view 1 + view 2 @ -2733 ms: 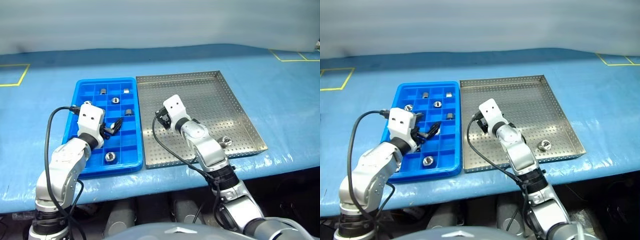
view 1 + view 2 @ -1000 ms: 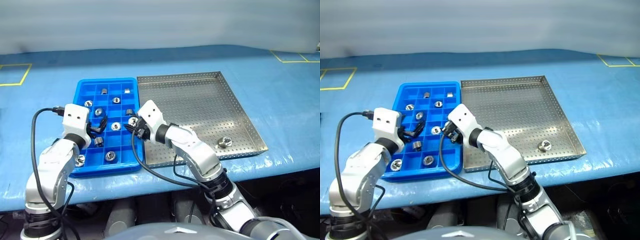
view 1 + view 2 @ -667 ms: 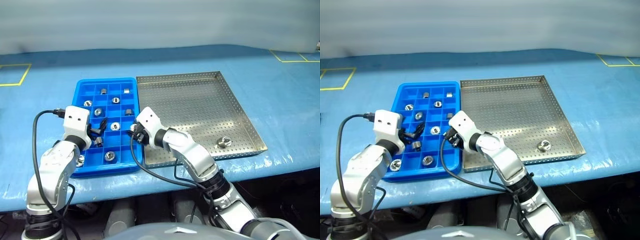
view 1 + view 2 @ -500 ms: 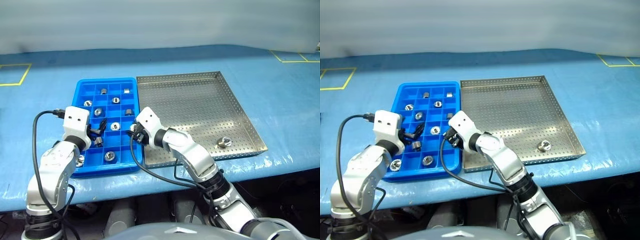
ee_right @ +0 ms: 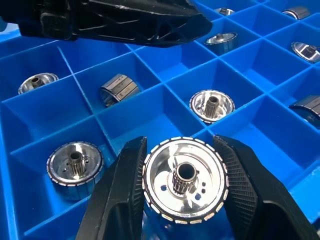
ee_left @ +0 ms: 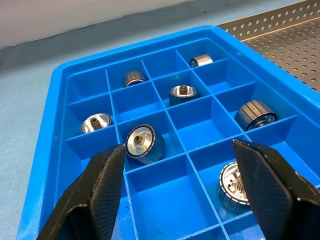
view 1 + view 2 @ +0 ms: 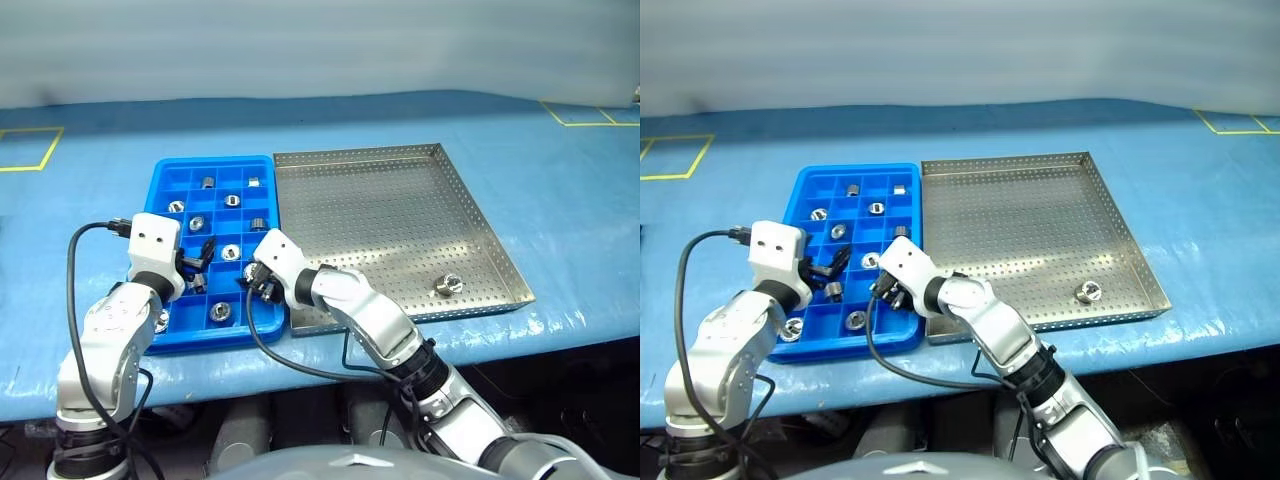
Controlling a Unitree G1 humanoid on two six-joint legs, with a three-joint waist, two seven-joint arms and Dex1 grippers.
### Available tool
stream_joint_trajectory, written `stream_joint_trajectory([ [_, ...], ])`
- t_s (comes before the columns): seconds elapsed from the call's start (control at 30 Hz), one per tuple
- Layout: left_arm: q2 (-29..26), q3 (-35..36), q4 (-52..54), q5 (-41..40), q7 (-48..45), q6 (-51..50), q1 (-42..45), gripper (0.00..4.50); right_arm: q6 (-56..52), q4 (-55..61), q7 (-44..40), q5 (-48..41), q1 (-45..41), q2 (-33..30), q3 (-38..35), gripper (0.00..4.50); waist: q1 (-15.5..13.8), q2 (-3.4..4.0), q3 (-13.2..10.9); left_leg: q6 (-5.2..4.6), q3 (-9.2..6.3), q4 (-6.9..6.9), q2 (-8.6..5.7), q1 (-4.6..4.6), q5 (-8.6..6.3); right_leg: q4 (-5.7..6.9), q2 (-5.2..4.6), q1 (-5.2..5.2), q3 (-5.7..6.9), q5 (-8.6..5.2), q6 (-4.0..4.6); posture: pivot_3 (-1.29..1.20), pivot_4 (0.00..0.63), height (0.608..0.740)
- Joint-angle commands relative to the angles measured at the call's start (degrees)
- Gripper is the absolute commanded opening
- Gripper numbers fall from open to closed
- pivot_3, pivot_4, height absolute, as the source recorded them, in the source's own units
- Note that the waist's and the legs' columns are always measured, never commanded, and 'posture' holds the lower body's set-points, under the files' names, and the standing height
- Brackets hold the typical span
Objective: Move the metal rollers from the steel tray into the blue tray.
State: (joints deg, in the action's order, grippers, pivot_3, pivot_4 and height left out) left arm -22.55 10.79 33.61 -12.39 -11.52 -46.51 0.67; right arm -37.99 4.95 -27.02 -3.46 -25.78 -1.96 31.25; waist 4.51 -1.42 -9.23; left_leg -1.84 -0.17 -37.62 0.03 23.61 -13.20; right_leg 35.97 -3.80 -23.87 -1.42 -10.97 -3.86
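Note:
I expect the metal roller from the steel tray (image 7: 448,285) to come to rest tilted when I lower it in, because a roller already leans at an angle (image 6: 145,143) in its roomy blue compartment.
The blue tray (image 7: 215,161) lies left of the steel tray (image 7: 400,200), and several metal rollers sit in its compartments, one of them (image 6: 145,143) close ahead of my left gripper. A single roller (image 7: 449,283) rests on the steel tray near its front right corner. My right gripper (image 7: 252,284) hangs low over the blue tray's near right compartments, shut on a shiny roller (image 5: 184,178) held face-on between its fingers. My left gripper (image 7: 203,251) stands open and empty over the tray's left middle, its fingers (image 6: 100,190) spread wide.
Both trays rest on a blue cloth-covered table (image 7: 560,180). Yellow tape marks (image 7: 30,150) lie at the far left and far right. The two grippers are close together over the blue tray; the left one's black fingers (image 5: 125,20) show just beyond the held roller.
My right gripper has moved left, from over the blue tray's right edge to low over its near compartments. The left gripper has hardly moved and stayed open.

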Motion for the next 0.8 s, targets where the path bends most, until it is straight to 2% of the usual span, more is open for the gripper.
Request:
stream_joint_trajectory([
  [0.03, 0.2, 0.6, 1.4, 0.0, 0.1, 1.0, -0.1, 3.70, 0.3, 0.5, 0.2, 0.7, -0.1, -0.8, -1.2, 2.69, -0.2, 0.00, 0.0, 0.01, -0.03, 0.00, 0.00, 0.00, 0.01, 0.00, 0.00, -0.01, 0.03, 0.00, 0.01, -0.09, 0.150, 0.740],
  [0.13, 0.3, 0.2, 1.2, -0.1, 0.1, 0.9, 0.3, 3.70, 2.1, 2.3, 0.6, 0.9, 0.6, -1.0, -1.6, 3.64, -0.3, 0.00, 0.0, 0.02, -0.09, -0.03, 0.00, -0.01, 0.01, -0.01, -0.01, -0.03, 0.10, -0.02, 0.03, -0.10, 0.150, 0.740],
  [0.3, 1.2, -0.3, 1.8, -2.0, -1.4, 1.3, 1.3, 3.70, 1.6, 9.1, 3.0, 0.0, 2.3, -1.6, -6.5, 3.64, -0.4, 0.00, 0.0, 0.03, -0.11, -0.03, -0.01, 0.08, 0.01, -0.02, -0.03, 0.01, 0.13, -0.02, 0.03, -0.12, 0.150, 0.740],
  [0.47, 1.7, -2.8, -0.8, -1.6, -1.8, 2.7, 3.1, 3.70, 0.5, 6.9, 17.0, 4.1, -0.9, -2.3, -21.5, 3.64, -0.4, 0.02, 0.0, 0.10, -0.11, 0.00, 0.00, 0.10, 0.05, 0.02, 0.00, 0.01, 0.15, -0.03, 0.08, -0.17, 0.150, 0.740],
  [0.63, 2.9, -6.2, -3.8, -0.9, -1.9, 4.3, 5.7, 3.70, 4.6, -6.0, 22.3, 4.7, -10.8, -4.4, -29.5, 3.64, 0.9, 0.03, 0.0, 0.13, -0.05, -0.01, -0.01, 0.10, 0.09, 0.01, 0.03, 0.02, 0.12, 0.04, 0.17, -0.21, 0.150, 0.740],
  [0.8, 3.5, -8.8, -4.6, -0.6, -2.3, 5.2, 7.3, 3.70, 14.0, -30.1, 23.0, 4.8, -23.3, -6.7, -32.4, 3.64, 3.1, 0.05, 0.0, 0.15, -0.05, 0.13, -0.03, 0.09, 0.10, -0.01, 0.27, 0.00, 0.11, 0.08, 0.21, -0.20, 0.150, 0.740],
])
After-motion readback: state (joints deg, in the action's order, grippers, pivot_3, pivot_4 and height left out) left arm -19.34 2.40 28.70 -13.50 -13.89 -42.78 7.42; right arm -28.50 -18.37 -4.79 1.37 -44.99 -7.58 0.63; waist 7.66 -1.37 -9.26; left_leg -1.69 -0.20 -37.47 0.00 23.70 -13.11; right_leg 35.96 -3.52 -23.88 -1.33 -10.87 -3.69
